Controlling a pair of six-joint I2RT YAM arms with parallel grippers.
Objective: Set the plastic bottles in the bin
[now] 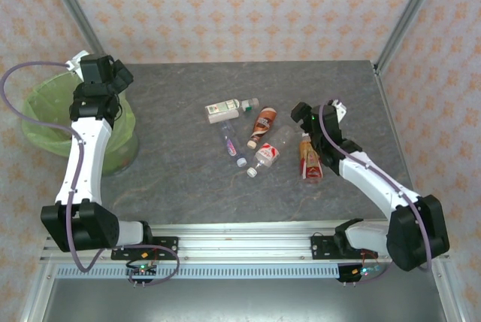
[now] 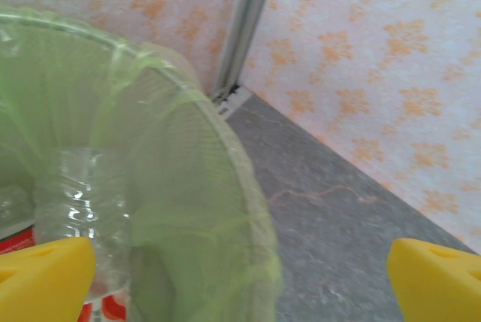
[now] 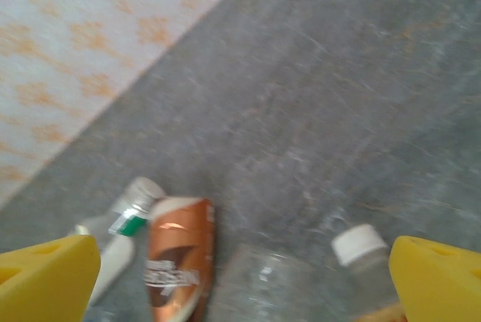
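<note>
I keep moving my open right gripper down to the bottle's label (image 1: 310,162) and close it there, since there is space for fingers on both sides (image 1: 294,165) of the orange-labelled bottle.
The bin (image 1: 36,135), round and lined with a lime-green bag, stands at the table's left edge. My left gripper (image 1: 105,74) hangs over its far rim, open and empty. In the left wrist view its yellow fingertips (image 2: 43,278) straddle the bin's rim (image 2: 225,156), and a clear bottle with a red label (image 2: 75,213) lies inside. Several plastic bottles lie mid-table: white-green (image 1: 225,110), orange-brown (image 1: 263,123), purple-labelled (image 1: 231,142), clear with red label (image 1: 269,153), orange-labelled (image 1: 310,159). My right gripper (image 1: 302,115) hovers open above them, with the orange-brown bottle (image 3: 176,262) and a white-capped bottle (image 3: 361,250) between its fingers' lines.
Metal frame posts (image 1: 409,13) rise at the table's back corners against patterned walls. Bare grey tabletop (image 1: 173,179) lies between the bin and the bottles. The arm bases sit on a rail (image 1: 240,243) along the near edge.
</note>
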